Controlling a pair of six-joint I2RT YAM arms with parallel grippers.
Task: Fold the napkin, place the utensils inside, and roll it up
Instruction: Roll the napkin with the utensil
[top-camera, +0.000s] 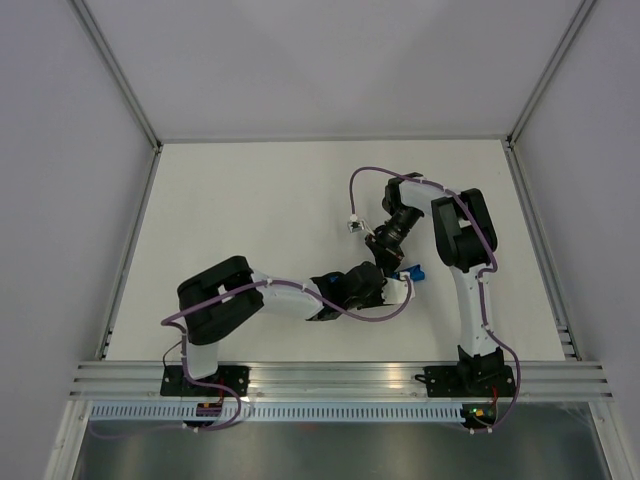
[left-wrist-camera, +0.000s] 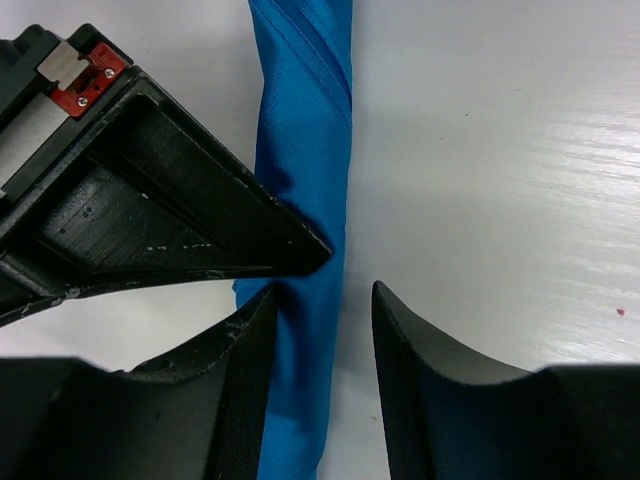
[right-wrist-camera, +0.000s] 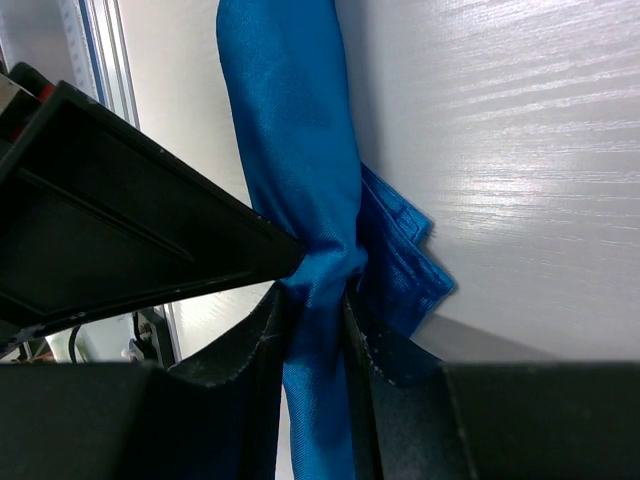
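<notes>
The robot's right gripper is pinching the napkin roll midway (right-wrist-camera: 326, 262), close up to the left gripper, so next the right gripper opens and takes the roll by its end first.
The blue napkin is rolled into a slim tube. In the top view only a small blue bit (top-camera: 412, 272) shows between the two arms. My right gripper (right-wrist-camera: 317, 300) is shut on the roll (right-wrist-camera: 290, 150) and pinches it narrow, with a loose folded corner (right-wrist-camera: 405, 265) sticking out beside it. My left gripper (left-wrist-camera: 322, 300) is open around the same roll (left-wrist-camera: 305, 130), which lies against its left finger (left-wrist-camera: 245, 370). The two grippers almost touch, as the top view shows for the left (top-camera: 388, 285) and the right (top-camera: 390, 258). The knife is hidden.
The white table (top-camera: 250, 220) spreads to the left and behind the arms. A metal rail (top-camera: 340, 378) runs along the near edge. The right arm's cable (top-camera: 356, 200) loops over the table, with a small connector hanging at its end.
</notes>
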